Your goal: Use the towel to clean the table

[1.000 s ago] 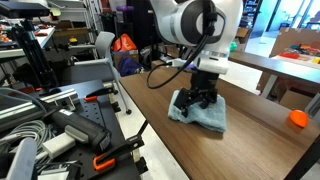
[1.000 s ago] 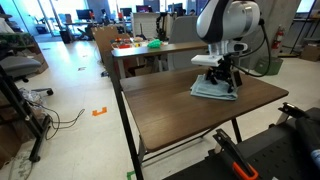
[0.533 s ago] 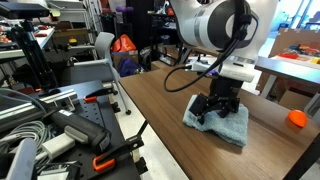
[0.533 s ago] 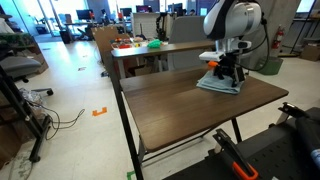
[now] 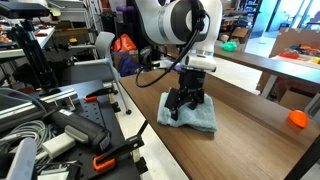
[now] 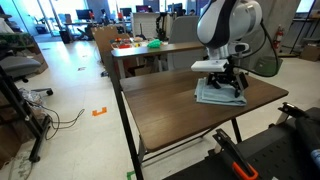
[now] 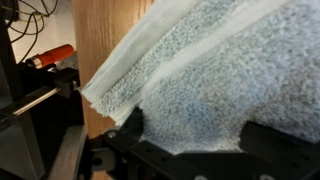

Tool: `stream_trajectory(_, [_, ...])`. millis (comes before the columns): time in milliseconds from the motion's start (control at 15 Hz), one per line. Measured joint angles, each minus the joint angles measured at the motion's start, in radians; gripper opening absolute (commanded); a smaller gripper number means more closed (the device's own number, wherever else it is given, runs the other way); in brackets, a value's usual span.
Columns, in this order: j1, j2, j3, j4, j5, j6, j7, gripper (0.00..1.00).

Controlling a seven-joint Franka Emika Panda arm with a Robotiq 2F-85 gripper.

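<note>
The towel's corner [image 5: 161,121] is at the table's edge beside the bench. My gripper should therefore turn around and sweep the towel over the table toward the orange object [image 5: 298,118].
A light blue-grey towel [image 5: 200,118] lies flat on the brown wooden table [image 5: 250,150], and shows in both exterior views [image 6: 218,96]. My gripper [image 5: 186,104] stands upright on the towel and presses down on it, jaws spread wide apart with the fingertips on the cloth. It also shows from the far side [image 6: 227,84]. In the wrist view the towel [image 7: 210,70] fills most of the picture between the two dark fingers [image 7: 130,128], and bare table [image 7: 100,40] shows past the towel's edge.
An orange object [image 5: 298,119] sits on the table to the right of the towel. A bench with tools and cables [image 5: 60,120] stands beside the table's long edge. An orange-handled tool [image 7: 50,55] lies past the table edge. Another table with coloured items [image 6: 140,45] stands behind.
The gripper and the towel under it slid one way across the table, then back the other way, ending nearer the table's long edge. The jaws stayed spread.
</note>
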Motion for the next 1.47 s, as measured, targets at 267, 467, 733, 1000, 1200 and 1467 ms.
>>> stream_trajectory(267, [-0.009,0.018,-0.052,0.021,0.000,-0.039,0.074,1.00])
stream_trajectory(467, [-0.076,0.067,-0.095,0.099,0.002,-0.076,0.126,1.00])
stream_trajectory(733, [-0.199,0.156,-0.122,0.256,0.020,-0.148,0.189,1.00])
stream_trajectory(1000, [-0.259,0.221,-0.111,0.395,0.042,-0.236,0.221,1.00])
stream_trajectory(1200, [-0.264,0.248,-0.082,0.465,0.044,-0.249,0.222,1.00])
stream_trajectory(1467, [-0.253,0.264,0.005,0.540,0.062,-0.246,0.210,1.00])
